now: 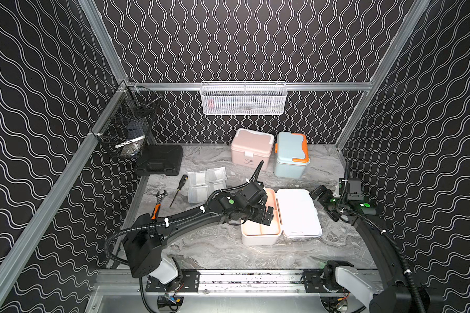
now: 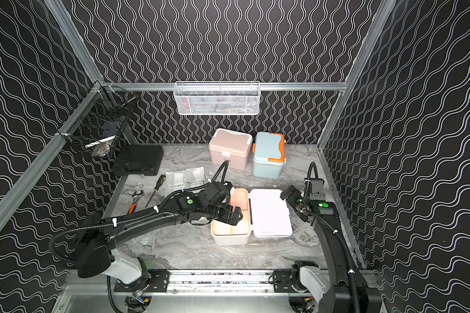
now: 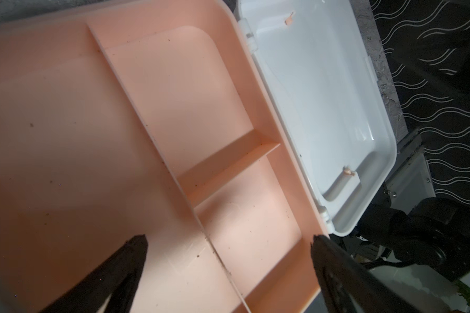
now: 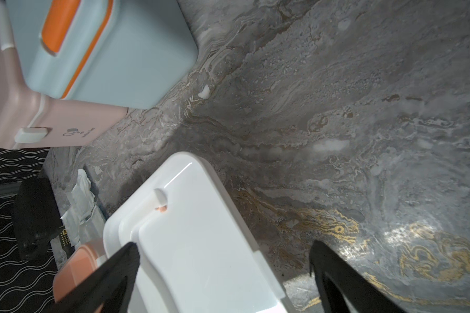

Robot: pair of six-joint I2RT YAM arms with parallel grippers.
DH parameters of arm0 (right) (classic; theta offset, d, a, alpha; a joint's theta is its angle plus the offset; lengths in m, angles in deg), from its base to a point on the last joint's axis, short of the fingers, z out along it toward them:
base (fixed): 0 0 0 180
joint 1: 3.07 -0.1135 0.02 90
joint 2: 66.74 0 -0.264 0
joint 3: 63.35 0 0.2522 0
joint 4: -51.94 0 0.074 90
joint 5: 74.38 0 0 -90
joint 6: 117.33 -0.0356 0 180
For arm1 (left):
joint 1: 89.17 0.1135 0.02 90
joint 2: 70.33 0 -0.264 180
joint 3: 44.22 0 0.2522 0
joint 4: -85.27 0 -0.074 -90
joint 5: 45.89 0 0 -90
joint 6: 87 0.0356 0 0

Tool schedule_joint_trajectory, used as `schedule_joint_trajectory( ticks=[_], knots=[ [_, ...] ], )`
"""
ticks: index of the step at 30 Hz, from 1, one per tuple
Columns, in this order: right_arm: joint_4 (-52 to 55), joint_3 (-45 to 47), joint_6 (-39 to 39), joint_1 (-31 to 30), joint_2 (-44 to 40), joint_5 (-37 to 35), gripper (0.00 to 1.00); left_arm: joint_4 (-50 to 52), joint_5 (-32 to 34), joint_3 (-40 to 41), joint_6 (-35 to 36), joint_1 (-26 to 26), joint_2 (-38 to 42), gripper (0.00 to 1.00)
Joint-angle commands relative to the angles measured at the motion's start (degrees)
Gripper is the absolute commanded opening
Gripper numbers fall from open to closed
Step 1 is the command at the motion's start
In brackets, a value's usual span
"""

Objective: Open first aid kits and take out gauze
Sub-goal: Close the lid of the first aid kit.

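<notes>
Next, I lift the lid's far corner (image 1: 305, 193) with my right gripper and swing the lid closed while my left gripper clears the tray, because the peach tray (image 1: 253, 228) is empty.
The white first aid kit (image 1: 258, 239) stands open in the middle of the table, its lid (image 1: 299, 214) flipped flat to the right. Its peach tray (image 3: 174, 94) shows only bare compartments. My left gripper (image 1: 269, 216) (image 3: 228, 239) hovers open just above that tray, holding nothing. My right gripper (image 1: 315, 193) (image 4: 224, 245) is open beside the lid's far right corner, part of the lid (image 4: 190, 244) lying below its spread fingers. The pink kit (image 1: 251, 147) and the blue-grey kit (image 1: 291, 154) stand closed at the back. Several gauze packets (image 1: 198, 178) lie on the table, left of the open kit.
A flat black hard case (image 1: 159, 160) lies at the back left. A screwdriver (image 1: 178, 189) and an orange-handled wrench (image 1: 158, 202) lie near the left edge. A white mesh basket (image 1: 243, 99) hangs on the back wall and a black wire basket (image 1: 128, 127) on the left wall.
</notes>
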Motion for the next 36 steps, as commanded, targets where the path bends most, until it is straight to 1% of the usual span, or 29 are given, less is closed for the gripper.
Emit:
schedule_joint_trajectory(
  ticks=[1, 2, 4, 6, 10, 15, 20, 25, 36],
  knots=[
    [-4.9, 2.0, -0.7, 2.1, 1.7, 6.6, 1.00, -2.2, -2.2, 0.1, 0.9, 0.3, -1.2, 0.99],
    [-5.8, 2.8, -0.5, 2.9, 2.5, 8.6, 1.00, -2.5, -2.5, 0.2, 0.8, 0.3, -1.5, 0.99],
    [-9.0, 5.1, -0.3, 4.6, 4.0, 14.8, 1.00, -3.6, -3.1, 0.6, 0.5, 0.4, -2.1, 0.99],
    [-11.9, 6.9, -0.5, 5.3, 5.1, 19.7, 1.00, -4.5, -3.9, 0.9, 0.3, 0.4, -2.7, 0.99],
    [-15.9, 8.9, -1.4, 5.6, 6.2, 26.1, 1.00, -5.9, -5.1, 1.4, 0.1, 0.4, -3.7, 0.99],
    [-15.9, 8.6, -2.7, 5.7, 4.6, 28.6, 1.00, -7.2, -6.0, 2.0, -0.3, 0.4, -4.2, 0.99],
    [-11.5, 5.9, -3.0, 5.7, 0.8, 27.6, 1.00, -8.2, -6.7, 2.4, -0.2, 0.4, -4.4, 0.99],
    [-10.1, 4.3, -5.2, 5.6, -2.3, 28.1, 1.00, -9.1, -7.6, 2.7, -0.3, 0.4, -4.5, 0.99],
    [-4.9, -6.2, -6.4, 4.4, -4.3, 33.8, 1.00, -16.0, -11.5, 5.4, -2.6, 0.4, -4.1, 0.99]
  ],
)
